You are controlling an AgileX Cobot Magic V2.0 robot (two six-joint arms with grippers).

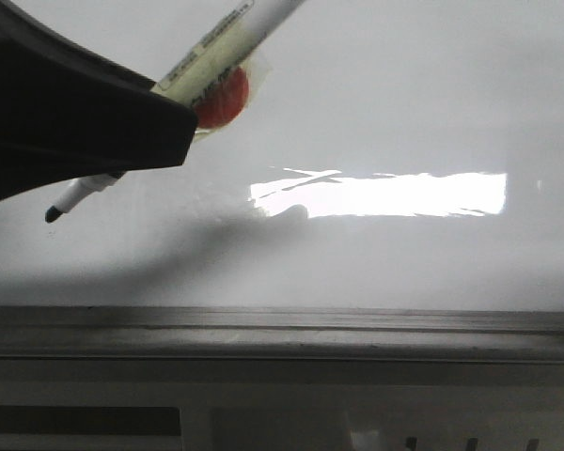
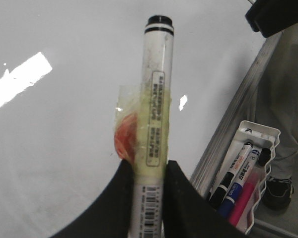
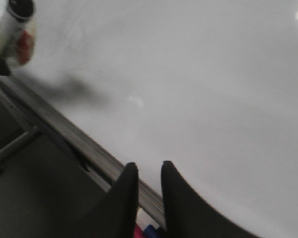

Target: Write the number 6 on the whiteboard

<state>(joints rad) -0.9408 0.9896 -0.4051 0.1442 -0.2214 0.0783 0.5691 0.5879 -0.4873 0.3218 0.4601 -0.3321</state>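
Next, my right gripper takes the white marker by its free tail end (image 2: 158, 47) before writing the 6, because my left gripper is holding the marker close to its black tip (image 1: 54, 214).
My left gripper (image 1: 180, 124) is shut on a white marker pen (image 1: 227, 42) with yellowed tape and a red-orange blob stuck to it. The pen's black tip (image 1: 52, 214) points down-left at the whiteboard (image 1: 404, 94); I cannot tell if it touches. In the left wrist view the pen (image 2: 158, 89) stands between the fingers of the left gripper (image 2: 150, 166) over the whiteboard (image 2: 64, 148). No number 6 shows on the board. My right gripper (image 3: 148, 166) is slightly open and empty, over the board's grey edge rail (image 3: 64, 131).
A bright rectangular reflection (image 1: 385, 194) lies mid-board. The grey rail (image 1: 282, 329) runs along the near edge. A white tray (image 2: 268, 136) beside the rail holds spare markers (image 2: 233, 178). A person's leg and shoe (image 2: 278, 188) stand past it.
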